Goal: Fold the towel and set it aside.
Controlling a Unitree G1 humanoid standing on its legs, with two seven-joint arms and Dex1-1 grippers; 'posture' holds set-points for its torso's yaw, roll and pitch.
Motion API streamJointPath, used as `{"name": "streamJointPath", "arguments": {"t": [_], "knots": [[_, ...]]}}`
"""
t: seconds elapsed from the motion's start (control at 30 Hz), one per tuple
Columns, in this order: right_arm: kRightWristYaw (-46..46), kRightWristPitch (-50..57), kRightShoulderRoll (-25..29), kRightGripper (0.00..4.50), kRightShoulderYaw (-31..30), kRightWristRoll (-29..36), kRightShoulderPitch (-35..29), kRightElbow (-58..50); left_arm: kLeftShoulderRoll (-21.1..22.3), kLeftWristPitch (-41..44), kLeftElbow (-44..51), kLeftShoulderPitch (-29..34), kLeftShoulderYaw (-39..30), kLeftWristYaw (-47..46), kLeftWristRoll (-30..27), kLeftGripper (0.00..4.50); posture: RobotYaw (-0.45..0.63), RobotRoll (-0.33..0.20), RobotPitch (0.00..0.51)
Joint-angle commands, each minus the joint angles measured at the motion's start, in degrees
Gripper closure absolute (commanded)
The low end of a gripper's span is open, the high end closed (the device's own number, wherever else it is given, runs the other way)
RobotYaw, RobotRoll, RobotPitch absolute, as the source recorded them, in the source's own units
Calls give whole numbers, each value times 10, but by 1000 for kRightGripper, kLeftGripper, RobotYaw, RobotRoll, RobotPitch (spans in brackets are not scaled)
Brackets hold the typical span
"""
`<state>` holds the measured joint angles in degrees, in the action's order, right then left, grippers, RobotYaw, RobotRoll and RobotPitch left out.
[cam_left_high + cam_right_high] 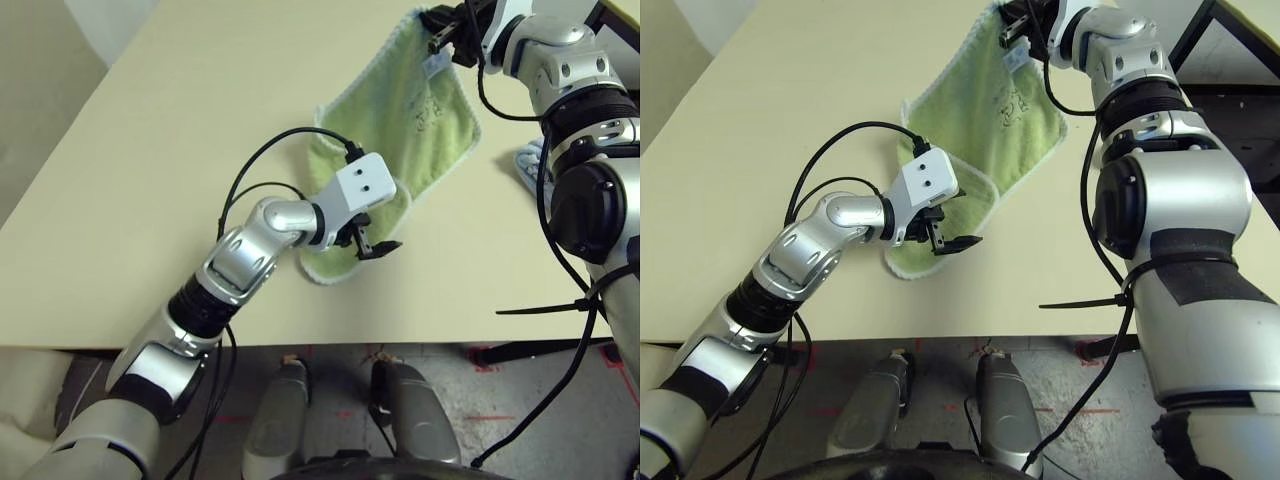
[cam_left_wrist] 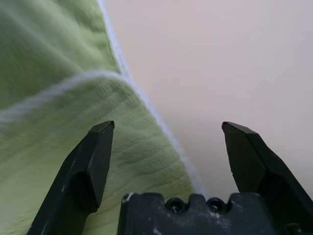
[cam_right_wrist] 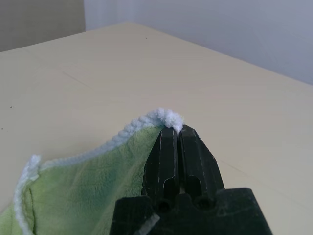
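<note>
The light green towel (image 1: 422, 125) will fall open into a wide sheet when I lift it, because white edging (image 2: 56, 89) curves loosely across the near folded corner.
The light green towel (image 1: 420, 110) with white stitched edging lies on the beige table (image 1: 150, 180), its near corner folded over on itself. A small embroidered motif and a white tag (image 1: 437, 63) show near its far corner. My right gripper (image 1: 440, 28) is shut on that far corner and holds it lifted, the white edging (image 3: 166, 117) pinched at the fingertips. My left gripper (image 1: 372, 243) hovers open over the towel's near folded corner (image 2: 122, 147), one finger (image 2: 93, 161) above the cloth and the other above bare table.
A light blue rolled towel (image 1: 528, 165) peeks out behind my right arm at the table's right side. The table's front edge runs well nearer the robot than the left gripper. Black cables loop over the left forearm.
</note>
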<state>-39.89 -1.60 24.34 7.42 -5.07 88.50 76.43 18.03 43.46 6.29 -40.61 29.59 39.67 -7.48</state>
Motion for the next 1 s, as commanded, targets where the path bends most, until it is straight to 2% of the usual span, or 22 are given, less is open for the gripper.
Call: {"name": "streamJointPath", "arguments": {"t": [0.03, 0.47, 0.63, 0.77, 1.0], "knots": [[3, -2, 1, 4447, -4, -1, -6, -5, -27, 10, -43, -15, 11, -13, 20, 0, 153, 0, 122], [-4, -2, 0, 4447, -5, 1, -18, -9, -109, -34, -197, -52, 3, -54, 76, 0, 118, 0, 124], [-7, -2, -1, 4447, -5, 1, -17, -10, -126, -56, -236, -52, 4, -63, 96, 0, 113, 0, 123], [-13, -2, -1, 4500, -6, 1, -19, -10, -129, -71, -259, -43, 1, -71, 108, 886, 112, 0, 123], [-19, -3, -4, 4500, -5, 4, -24, -11, -116, -78, -258, -38, -12, -80, 122, 3537, 120, 0, 124]]}}
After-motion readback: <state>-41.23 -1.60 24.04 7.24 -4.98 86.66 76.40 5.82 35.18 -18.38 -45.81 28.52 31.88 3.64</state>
